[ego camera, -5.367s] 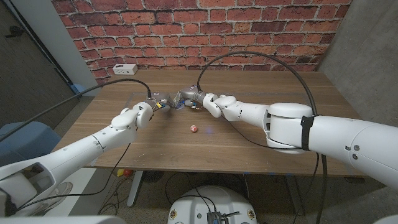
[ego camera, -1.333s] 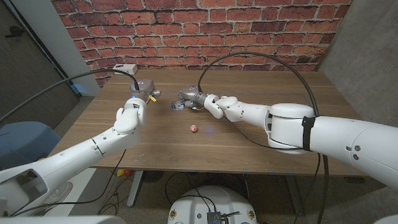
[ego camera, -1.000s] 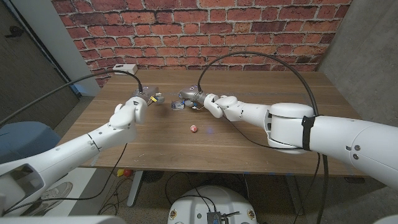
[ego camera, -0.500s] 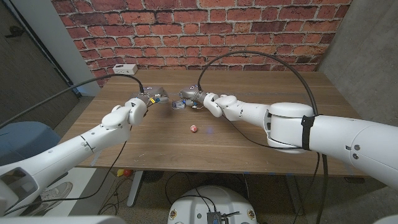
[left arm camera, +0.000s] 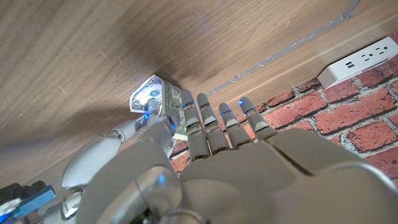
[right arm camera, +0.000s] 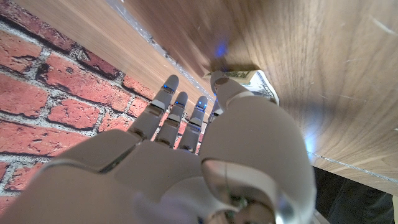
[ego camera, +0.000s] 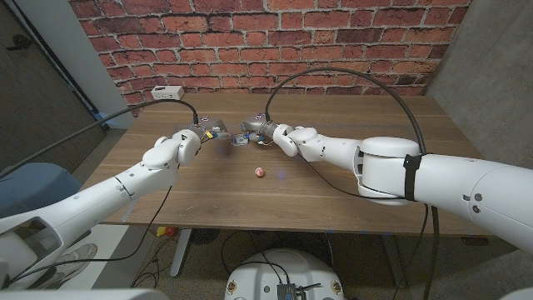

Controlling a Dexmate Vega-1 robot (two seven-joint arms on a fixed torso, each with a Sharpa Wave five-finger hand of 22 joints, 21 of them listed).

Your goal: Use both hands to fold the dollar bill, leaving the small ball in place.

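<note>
The dollar bill (left arm camera: 172, 104) is already standing bent along a crease (left arm camera: 161, 88), so I expect it to fold over into a small square and stay folded once I press it.
The crumpled dollar bill (ego camera: 237, 140) sits at mid-table between my two hands. My right hand (ego camera: 265, 132) pinches its right end; in the right wrist view a fingertip (right arm camera: 221, 81) lies on the bill (right arm camera: 258, 81). My left hand (ego camera: 198, 137) is raised near the bill's left end with its fingers straight and spread. In the left wrist view the bill (left arm camera: 151, 98) stands folded just off the fingers (left arm camera: 189, 115), with one edge between thumb and forefinger and no firm grip showing. The small pink ball (ego camera: 260, 172) lies on the wood, nearer me than the bill and apart from both hands.
A white power strip (ego camera: 167, 92) lies at the table's far left by the brick wall, and shows in the left wrist view (left arm camera: 364, 59). Black cables arc from both wrists over the wooden table (ego camera: 358, 196).
My left hand, which had drawn back a little to the left, has swung right again towards the bill. The right hand, the bill and the ball have stayed where they were.
</note>
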